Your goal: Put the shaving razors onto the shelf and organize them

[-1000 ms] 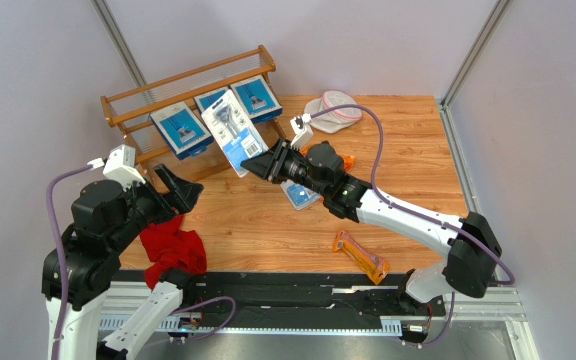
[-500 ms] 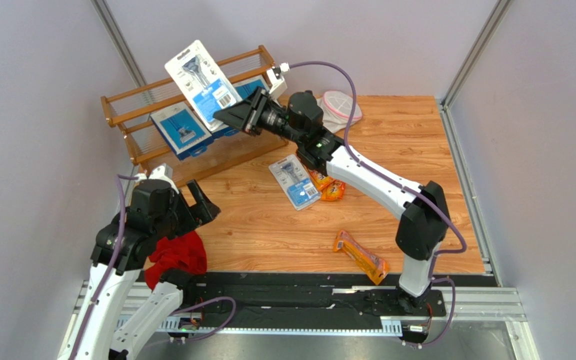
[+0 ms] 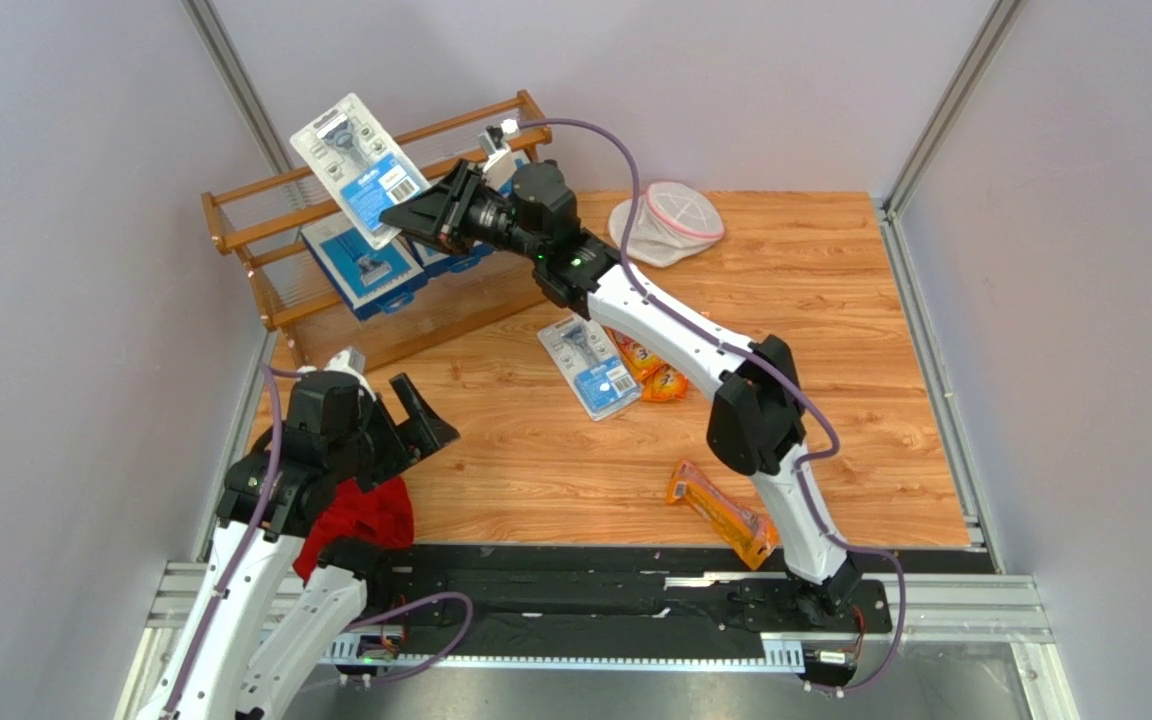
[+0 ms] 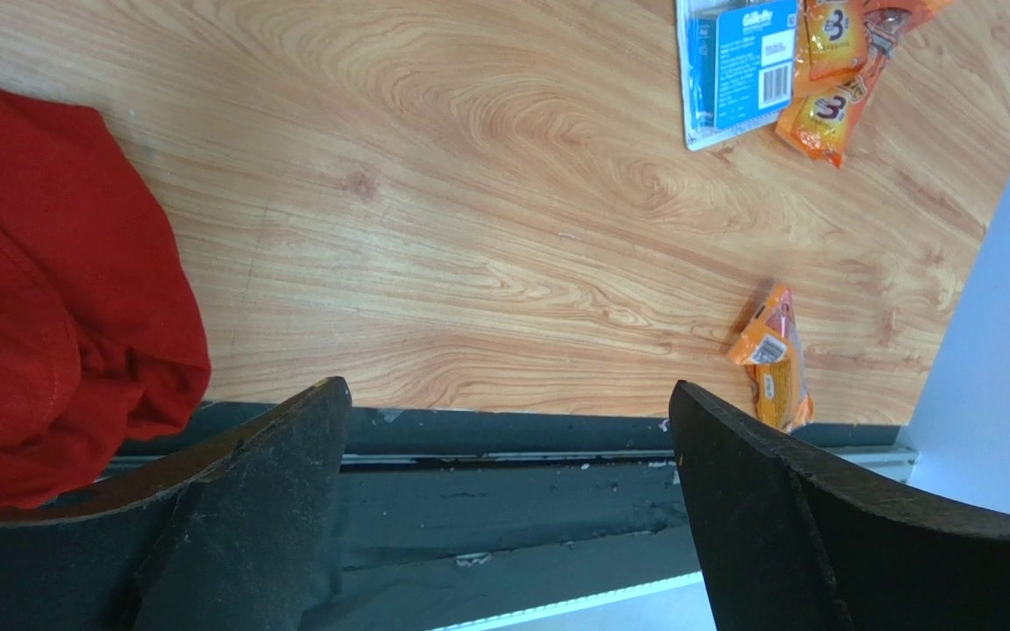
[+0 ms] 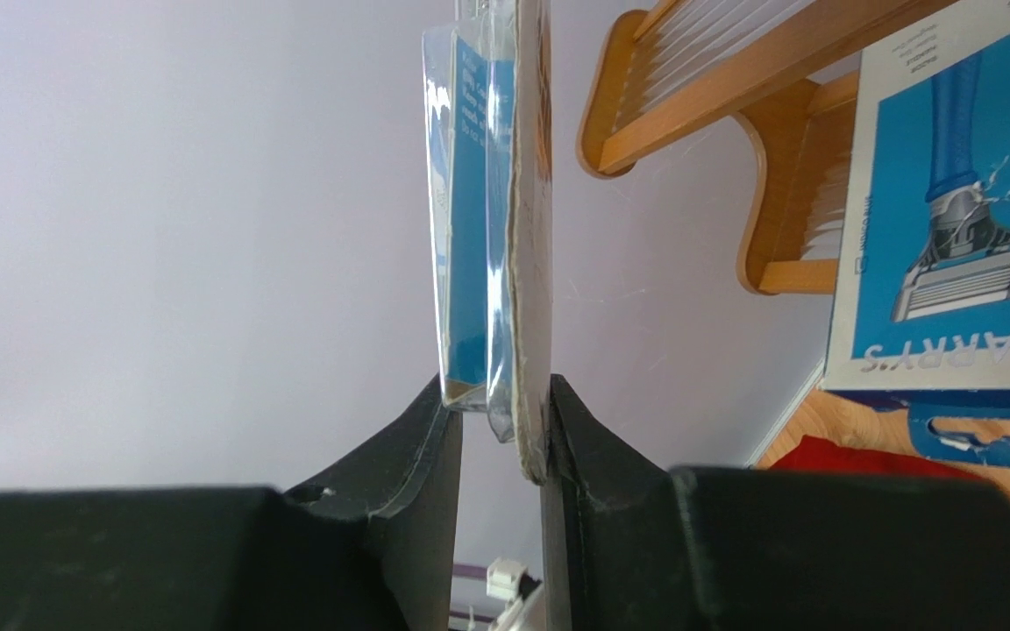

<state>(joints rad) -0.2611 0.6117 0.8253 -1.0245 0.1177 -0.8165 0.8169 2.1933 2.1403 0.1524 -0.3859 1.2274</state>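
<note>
My right gripper is moving the clear blister pack in, its loose end [image 3: 339, 135] pointing over the empty upper level [image 3: 455, 146], so I keep going until the pack rests there.
My right gripper [image 3: 414, 215] is shut on the bottom edge of a clear blister pack [image 3: 361, 168] and holds it in the air over the left part of the wooden shelf [image 3: 285, 183]. In the right wrist view the pack [image 5: 491, 197] stands edge-on between my jaws [image 5: 504, 421]. A blue box [image 3: 361, 258] leans on the lower tier; it also shows in the right wrist view [image 5: 952, 224]. A second box is partly hidden behind the gripper. Another blister pack [image 3: 590, 365] and orange bags [image 3: 654, 371] lie mid-table. One orange bag [image 3: 720, 515] lies near the front. My left gripper [image 3: 414, 420] is open and empty.
A red cloth [image 3: 357, 518] lies under my left arm at the near left edge and shows in the left wrist view [image 4: 49, 289]. A round white pouch [image 3: 668, 219] sits at the back right. Grey walls close in the left, back and right sides.
My right arm has carried the blister pack up and to the left, from above the table to above the shelf. My left arm has moved down.
</note>
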